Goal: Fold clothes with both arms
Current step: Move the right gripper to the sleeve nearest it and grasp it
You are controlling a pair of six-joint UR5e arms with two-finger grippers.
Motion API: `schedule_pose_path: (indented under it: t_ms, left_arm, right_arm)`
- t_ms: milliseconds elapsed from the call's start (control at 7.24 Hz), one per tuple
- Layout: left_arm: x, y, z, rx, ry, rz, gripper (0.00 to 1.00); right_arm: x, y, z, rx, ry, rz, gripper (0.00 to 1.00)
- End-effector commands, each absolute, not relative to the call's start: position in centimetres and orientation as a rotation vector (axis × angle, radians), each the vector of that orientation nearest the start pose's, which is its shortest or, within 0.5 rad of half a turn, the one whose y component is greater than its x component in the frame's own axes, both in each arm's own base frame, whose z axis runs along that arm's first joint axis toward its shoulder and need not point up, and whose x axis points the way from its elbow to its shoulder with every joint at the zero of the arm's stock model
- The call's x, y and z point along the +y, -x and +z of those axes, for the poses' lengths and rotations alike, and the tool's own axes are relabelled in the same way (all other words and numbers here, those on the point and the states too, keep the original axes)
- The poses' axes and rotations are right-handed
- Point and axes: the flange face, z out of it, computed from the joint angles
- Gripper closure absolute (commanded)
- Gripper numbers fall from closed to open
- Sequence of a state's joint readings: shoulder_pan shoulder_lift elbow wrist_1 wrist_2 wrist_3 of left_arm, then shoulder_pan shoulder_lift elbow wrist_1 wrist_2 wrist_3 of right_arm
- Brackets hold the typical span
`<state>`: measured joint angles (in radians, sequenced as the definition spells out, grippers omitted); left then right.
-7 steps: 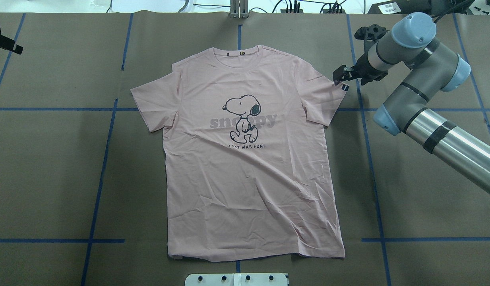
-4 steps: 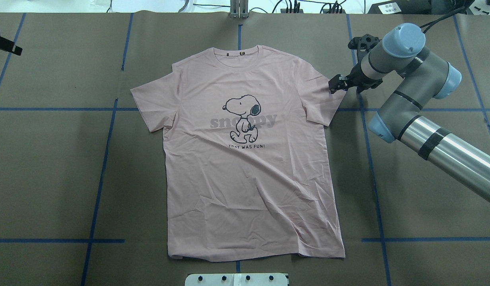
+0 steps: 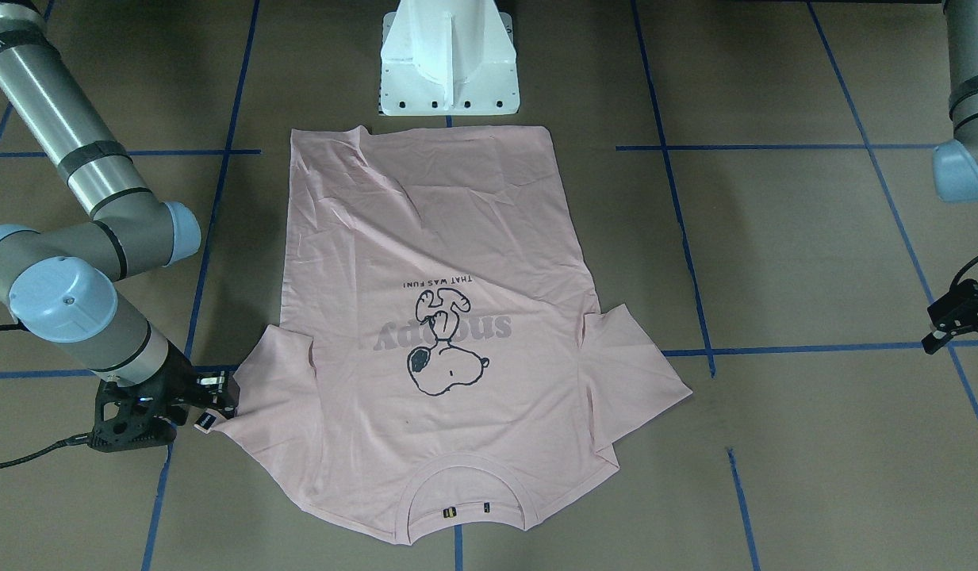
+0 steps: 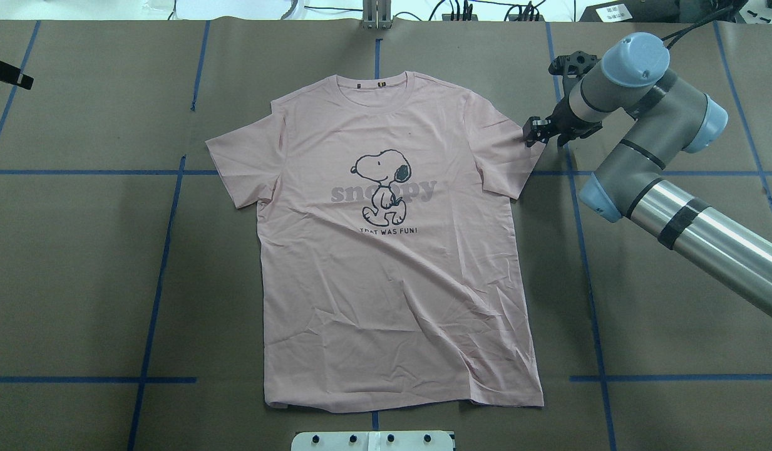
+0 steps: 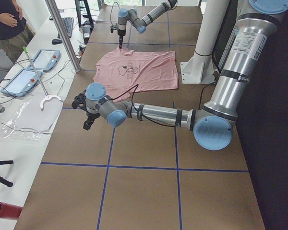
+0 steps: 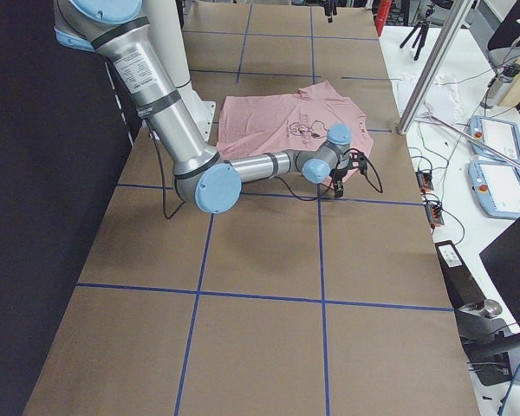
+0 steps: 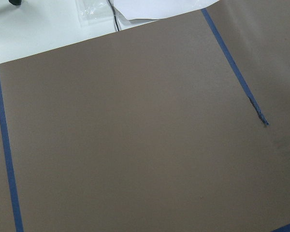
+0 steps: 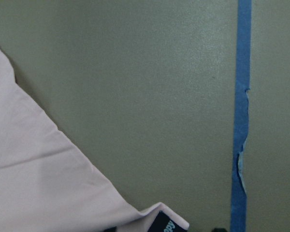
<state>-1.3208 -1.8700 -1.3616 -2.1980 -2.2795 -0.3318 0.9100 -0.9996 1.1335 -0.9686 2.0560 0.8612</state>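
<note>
Next, I move outward gently to the corner (image 8: 176,220), pinch it and fold the sleeve in, because the tagged sleeve corner (image 3: 205,422) sticks out beyond my right gripper's fingers.
The pale pink T-shirt (image 4: 392,282) lies flat on the brown table with the dog print (image 4: 380,186) up and the neck at the far side. It also shows in the front view (image 3: 441,238). My right gripper (image 4: 535,133) is low at the tip of the shirt's right-hand sleeve, its jaws apart at the hem; in the front view (image 3: 217,396) the dark sleeve tag (image 3: 205,420) lies just beside it. The right wrist view shows that sleeve corner (image 8: 34,174) and tag (image 8: 166,224). My left gripper (image 4: 7,72) is far off at the table's left edge, away from the shirt; its jaws are unclear.
Blue tape lines (image 4: 154,300) grid the brown table. The white pedestal base (image 3: 449,59) stands at the shirt's hem side. Side benches with tablets (image 5: 19,79) and cables run along the far edge. A person (image 5: 7,19) stands by the bench.
My right gripper has moved down and slightly left onto the sleeve tip, now covering the tag in the overhead view. The left gripper has drifted a little toward the edge. The shirt has not moved.
</note>
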Motion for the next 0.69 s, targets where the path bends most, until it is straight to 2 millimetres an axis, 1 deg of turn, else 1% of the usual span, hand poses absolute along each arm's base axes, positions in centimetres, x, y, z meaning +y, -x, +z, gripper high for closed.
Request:
schedule_pose_path:
  t_ms: [0, 138, 276, 414, 552]
  left_arm:
    - [-63.78, -9.22, 52.53, 0.844, -0.462, 0.179, 0.00]
    - [-63.78, -9.22, 52.53, 0.844, -0.462, 0.179, 0.00]
    - [-63.73, -9.21, 52.71, 0.844, -0.459, 0.178, 0.00]
    - [-63.73, -9.21, 52.71, 0.844, -0.459, 0.178, 0.00]
    - [-63.73, -9.21, 52.71, 0.844, -0.459, 0.178, 0.00]
  right_arm:
    - [-65.32, 38.66, 46.16, -0.824, -0.210, 0.003, 0.31]
    - [-65.67, 38.92, 45.26, -0.816, -0.203, 0.000, 0.55]
    - [-65.68, 38.92, 45.37, -0.811, -0.208, -0.017, 0.73]
    - [-65.64, 38.90, 45.48, -0.810, -0.208, -0.020, 0.73]
    - [-65.63, 38.74, 45.71, -0.806, -0.213, -0.035, 0.67]
